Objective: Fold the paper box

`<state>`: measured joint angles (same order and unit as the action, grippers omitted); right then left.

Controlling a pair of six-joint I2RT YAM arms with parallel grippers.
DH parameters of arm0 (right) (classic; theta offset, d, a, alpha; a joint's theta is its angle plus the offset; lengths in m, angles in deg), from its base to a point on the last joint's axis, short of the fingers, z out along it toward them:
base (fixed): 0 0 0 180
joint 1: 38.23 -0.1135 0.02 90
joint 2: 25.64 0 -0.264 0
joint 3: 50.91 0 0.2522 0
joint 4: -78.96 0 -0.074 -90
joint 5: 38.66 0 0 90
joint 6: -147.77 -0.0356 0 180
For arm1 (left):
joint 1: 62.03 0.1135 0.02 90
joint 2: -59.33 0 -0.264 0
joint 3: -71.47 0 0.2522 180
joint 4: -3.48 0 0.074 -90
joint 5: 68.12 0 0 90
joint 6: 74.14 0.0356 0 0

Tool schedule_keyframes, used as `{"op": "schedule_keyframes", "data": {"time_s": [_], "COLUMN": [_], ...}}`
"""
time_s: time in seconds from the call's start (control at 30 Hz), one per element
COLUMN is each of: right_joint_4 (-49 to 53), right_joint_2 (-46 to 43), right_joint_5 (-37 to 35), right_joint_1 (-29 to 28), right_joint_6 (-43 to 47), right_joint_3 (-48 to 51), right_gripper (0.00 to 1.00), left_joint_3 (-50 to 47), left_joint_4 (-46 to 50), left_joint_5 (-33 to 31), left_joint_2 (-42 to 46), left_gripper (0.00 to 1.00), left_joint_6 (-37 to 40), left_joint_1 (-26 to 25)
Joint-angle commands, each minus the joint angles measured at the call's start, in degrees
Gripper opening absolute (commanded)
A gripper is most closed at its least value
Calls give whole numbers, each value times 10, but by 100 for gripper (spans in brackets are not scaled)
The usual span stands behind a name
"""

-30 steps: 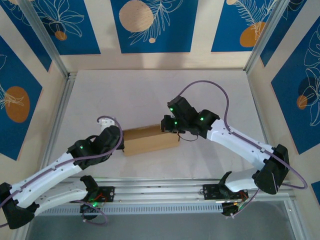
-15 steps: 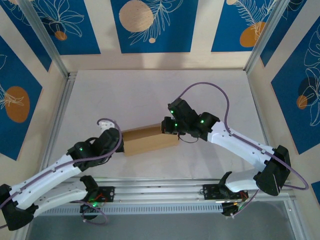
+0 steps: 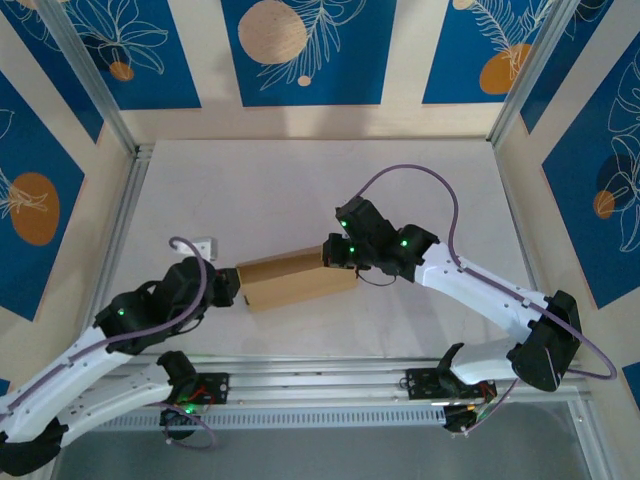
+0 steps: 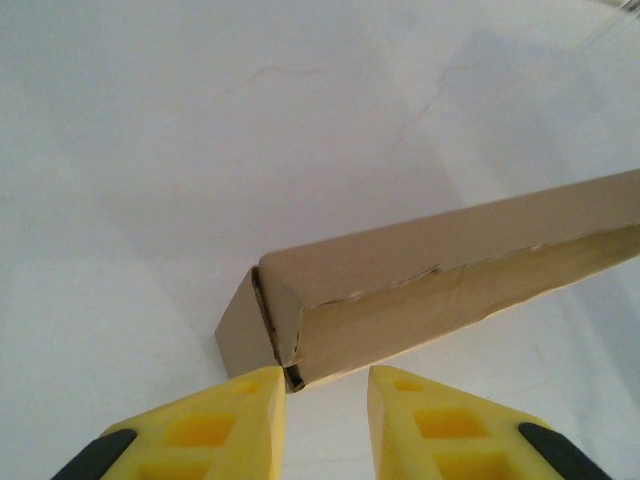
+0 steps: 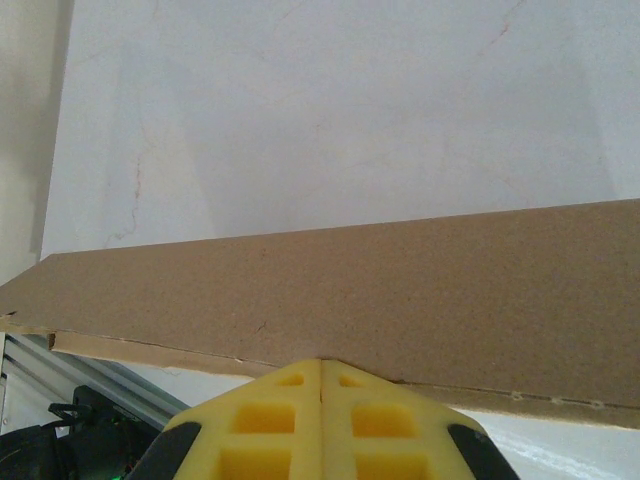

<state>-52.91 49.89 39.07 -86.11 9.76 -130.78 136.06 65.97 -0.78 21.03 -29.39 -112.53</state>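
Observation:
The end flap gapes (image 4: 264, 305) away from the paper box. I should open my left gripper around the box's near corner (image 4: 292, 376) and squeeze the flap against the box.
The paper box (image 3: 300, 280) lies open as a long, shallow brown cardboard box in the middle of the white table. My left gripper (image 3: 230, 287) sits just off its left end. In the left wrist view the yellow fingers (image 4: 240, 420) stand apart with nothing between them, and the box's near corner (image 4: 290, 350) is right beyond the left fingertip. My right gripper (image 3: 335, 255) is at the box's right end. Its fingers (image 5: 290, 420) are shut together, tips against the edge of the box's top panel (image 5: 350, 290).
A small white piece (image 3: 205, 243) is mounted on the wrist of the left arm. Aluminium rails (image 3: 320, 385) run along the near edge, and a slanted post (image 3: 120, 230) borders the left side. Patterned walls enclose the table.
My left gripper has opened and drawn back to the left, off the box's left end. The box and the right arm have stayed put.

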Motion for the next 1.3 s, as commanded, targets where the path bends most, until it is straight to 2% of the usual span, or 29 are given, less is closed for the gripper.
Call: {"op": "schedule_keyframes", "data": {"time_s": [0.0, 0.1, 0.27, 0.53, 0.77, 0.93, 1.13, 1.27], "right_joint_4": [54, 54, 57, 61, 52, 49, 46, 47], "right_joint_2": [16, 18, 20, 21, 27, 33, 33, 33], "right_joint_5": [-7, -4, -1, -2, -1, 1, 0, 3], "right_joint_1": [4, 4, 4, 3, 4, 3, 5, 7], "right_joint_6": [9, 9, 11, 11, 6, 0, 1, 4], "right_joint_3": [-3, -6, -11, -17, -7, 5, 12, 1], "right_gripper": [0, 0, 0, 0, 0, 0, 0, 1], "left_joint_3": [32, 39, 44, -2, -72, -102, -119, -109], "left_joint_4": [24, 22, 6, -61, -112, -107, -111, -110], "left_joint_5": [-28, -49, -38, 51, 119, 123, 131, 131], "left_joint_2": [6, -7, -55, -81, -75, -50, -26, -27], "left_gripper": [32, 37, 36, 27, 18, 13, 12, 17], "left_joint_6": [15, 15, 17, -2, -51, -67, -88, -96], "left_joint_1": [3, 15, 49, 120, 123, 122, 123, 123]}}
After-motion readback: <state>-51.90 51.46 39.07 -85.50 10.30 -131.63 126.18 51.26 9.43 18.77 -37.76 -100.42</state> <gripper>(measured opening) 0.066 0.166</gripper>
